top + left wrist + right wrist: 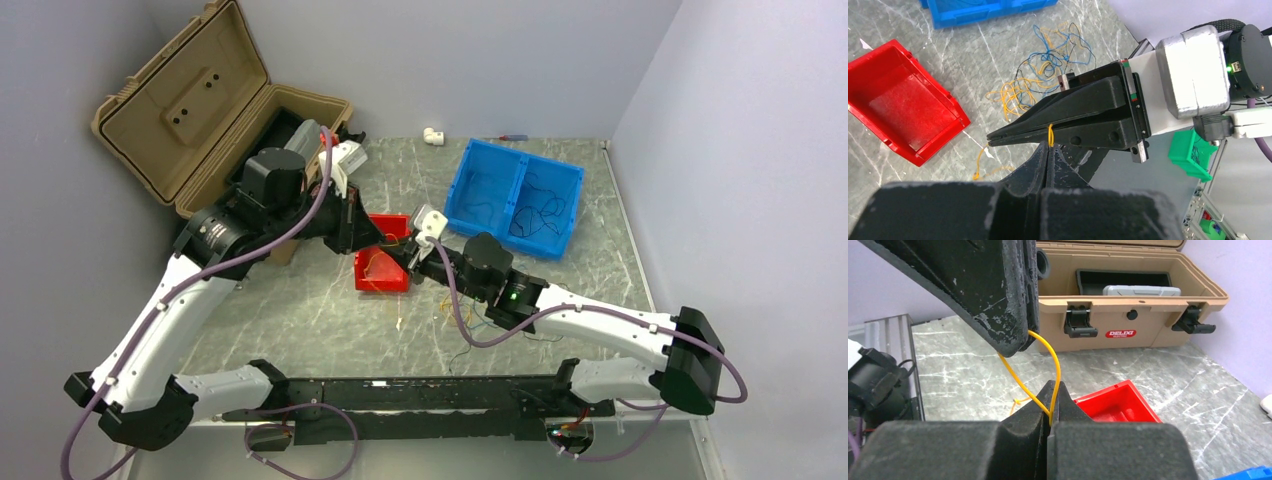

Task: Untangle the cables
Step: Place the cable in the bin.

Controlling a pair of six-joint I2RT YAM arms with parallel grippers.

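Observation:
I need to open my right gripper, back it away and grab both parts of the yellow cable's short loop (1056,368) farther along, because the loop keeps my right gripper close against my left gripper.
A thin yellow cable (1056,365) runs in a short loop between both grippers. My left gripper (1049,148) is shut on it, with the strand (1050,134) rising from its tips. My right gripper (1052,386) is shut on the same cable just beside it. The two grippers meet above the red bin (383,268), left gripper (386,239) and right gripper (408,256) nearly touching. A loose tangle of yellow, blue and dark cables (1040,77) lies on the table below; it also shows in the top view (470,318). A yellow tail (979,162) trails on the table.
A blue two-part bin (515,195) with dark cables stands at the back right. An open tan case (215,105) sits at the back left. The red bin (898,100) is empty. A small green bin (1192,152) is off the table edge. Walls close both sides.

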